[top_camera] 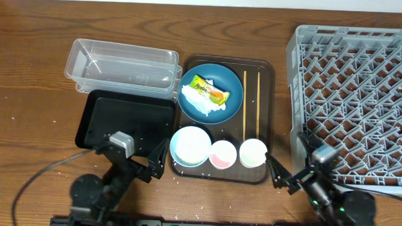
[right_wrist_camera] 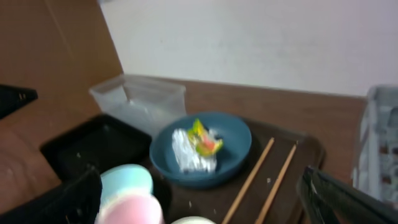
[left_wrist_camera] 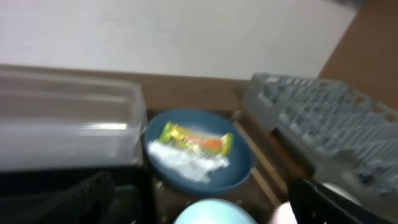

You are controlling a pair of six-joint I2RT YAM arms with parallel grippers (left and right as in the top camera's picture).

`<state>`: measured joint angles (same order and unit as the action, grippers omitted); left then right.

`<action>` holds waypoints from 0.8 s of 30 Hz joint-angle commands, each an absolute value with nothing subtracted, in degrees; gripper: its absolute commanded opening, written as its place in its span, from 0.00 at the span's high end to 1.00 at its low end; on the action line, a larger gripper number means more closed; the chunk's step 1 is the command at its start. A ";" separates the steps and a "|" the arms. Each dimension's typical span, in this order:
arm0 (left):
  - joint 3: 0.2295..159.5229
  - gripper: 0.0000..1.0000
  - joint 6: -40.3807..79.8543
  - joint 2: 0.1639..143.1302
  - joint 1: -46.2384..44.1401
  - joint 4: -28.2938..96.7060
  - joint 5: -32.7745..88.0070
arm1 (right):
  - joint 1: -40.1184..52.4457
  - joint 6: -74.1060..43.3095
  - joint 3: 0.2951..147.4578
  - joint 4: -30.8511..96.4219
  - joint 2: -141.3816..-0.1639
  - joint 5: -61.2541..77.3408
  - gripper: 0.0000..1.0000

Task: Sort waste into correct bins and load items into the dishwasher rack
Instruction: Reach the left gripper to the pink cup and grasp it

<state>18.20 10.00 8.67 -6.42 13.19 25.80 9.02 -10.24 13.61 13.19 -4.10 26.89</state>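
Note:
Next, my left gripper picks up the pink cup [top_camera: 222,155] and hands it over, since the white cup [top_camera: 253,153] stands between my right gripper and the pink cup.
A dark blue plate [top_camera: 218,103] on the brown serving tray [top_camera: 269,72] holds a yellow-green wrapper [top_camera: 209,88] and white tissue [top_camera: 201,104]; it also shows in the left wrist view [left_wrist_camera: 239,165] and the right wrist view [right_wrist_camera: 233,146]. Two chopsticks [top_camera: 251,105] lie to its right. In front stand the white bowl with blue rim [top_camera: 190,145], the pink cup [top_camera: 222,154] and the white cup [top_camera: 252,153]. The clear tub [top_camera: 122,66] and black tray [top_camera: 123,120] are on the left, the grey rack [top_camera: 359,98] on the right. My left gripper [top_camera: 157,166] and right gripper [top_camera: 279,173] are open and empty near the front edge.
Loose white rice grains dot the wooden table [top_camera: 28,67] near the front of the serving tray and on the black tray. A black cable [top_camera: 38,174] runs along the front left. The rack fills the right side up to the table's edge.

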 commanded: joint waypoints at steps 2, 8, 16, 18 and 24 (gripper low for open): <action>33.52 0.09 10.81 21.19 -6.28 22.63 29.93 | 8.91 -10.09 27.44 23.38 -12.23 22.59 0.01; 52.56 0.08 10.83 39.46 -6.33 37.85 32.77 | 8.91 -5.17 45.01 40.69 -29.58 22.48 0.01; 57.32 0.08 16.25 48.82 -6.55 34.33 50.00 | 8.91 -5.08 52.82 45.39 -41.19 31.62 0.01; 57.34 0.08 16.56 50.43 -7.31 33.95 50.37 | 8.91 -5.10 52.82 45.84 -41.71 31.57 0.01; 57.34 0.08 16.62 54.28 -13.65 34.46 47.99 | 8.91 -5.15 52.82 46.02 -42.02 31.27 0.01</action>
